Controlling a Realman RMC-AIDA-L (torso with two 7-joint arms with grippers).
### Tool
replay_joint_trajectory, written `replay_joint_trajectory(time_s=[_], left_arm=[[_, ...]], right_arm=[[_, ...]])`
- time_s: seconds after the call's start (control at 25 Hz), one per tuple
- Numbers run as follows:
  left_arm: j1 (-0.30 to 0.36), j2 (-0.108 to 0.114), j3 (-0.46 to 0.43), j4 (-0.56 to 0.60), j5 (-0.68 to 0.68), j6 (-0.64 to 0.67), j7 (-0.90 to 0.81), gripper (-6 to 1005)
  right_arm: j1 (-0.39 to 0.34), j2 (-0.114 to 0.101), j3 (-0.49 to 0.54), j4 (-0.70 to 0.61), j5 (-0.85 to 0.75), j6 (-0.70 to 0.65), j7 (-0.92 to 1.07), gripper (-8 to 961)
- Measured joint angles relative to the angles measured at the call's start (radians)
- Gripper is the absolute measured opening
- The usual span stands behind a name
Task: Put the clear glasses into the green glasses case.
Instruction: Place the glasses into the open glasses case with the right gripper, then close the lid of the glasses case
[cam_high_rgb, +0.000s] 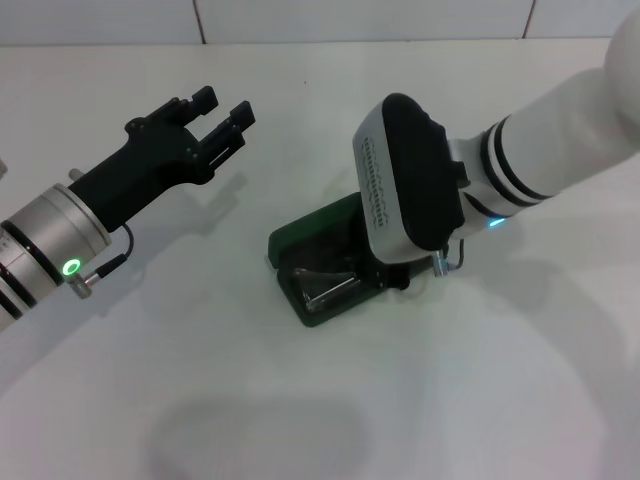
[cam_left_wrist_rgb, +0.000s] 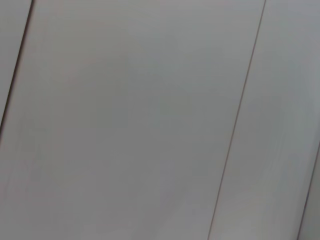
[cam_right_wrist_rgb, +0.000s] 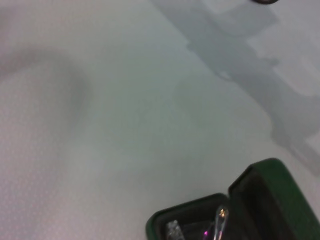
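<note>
One end of the clear glasses (cam_high_rgb: 324, 290) is inside the open green glasses case (cam_high_rgb: 338, 297). My right gripper goes on bringing the other end down until it rests inside too.
The green glasses case (cam_high_rgb: 318, 232) lies open at the middle of the white table. Inside its dark base lie the clear glasses (cam_high_rgb: 326, 283), showing as pale glints. My right gripper (cam_high_rgb: 388, 272) is down at the case's right end, mostly hidden under the white and black wrist housing (cam_high_rgb: 405, 175). The right wrist view shows the open green glasses case (cam_right_wrist_rgb: 272, 187) with a shiny bit of the clear glasses (cam_right_wrist_rgb: 221, 218) in it. My left gripper (cam_high_rgb: 222, 108) hangs open and empty above the table to the far left of the case.
The white tabletop (cam_high_rgb: 200, 380) runs back to a tiled wall (cam_high_rgb: 360, 18). The left wrist view shows only pale panels with thin seams (cam_left_wrist_rgb: 235, 130). Shadows of the arms fall on the table near the front.
</note>
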Motion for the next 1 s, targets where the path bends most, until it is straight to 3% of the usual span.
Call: replay_joint_trajectory(time_s=[0.36, 0.52, 0.56, 0.84, 1.0], left_arm=[[-0.007, 0.000, 0.000, -0.001, 0.000, 0.000, -0.002, 581], [-0.004, -0.002, 0.000, 0.000, 0.000, 0.000, 0.002, 582], [-0.003, -0.002, 0.000, -0.001, -0.001, 0.000, 0.003, 582], [0.005, -0.001, 0.000, 0.000, -0.007, 0.003, 0.010, 583], [0.016, -0.005, 0.000, 0.002, -0.008, 0.006, 0.022, 583]], right_arm=[[-0.032, 0.000, -0.024, -0.015, 0.003, 0.009, 0.001, 152], [-0.091, 0.000, 0.005, -0.080, 0.004, 0.011, -0.003, 154], [-0.154, -0.002, 0.050, -0.147, 0.004, 0.018, -0.017, 155], [-0.263, -0.003, 0.123, -0.249, 0.014, 0.020, -0.050, 160], [-0.366, -0.005, 0.178, -0.308, 0.131, 0.021, -0.168, 162]])
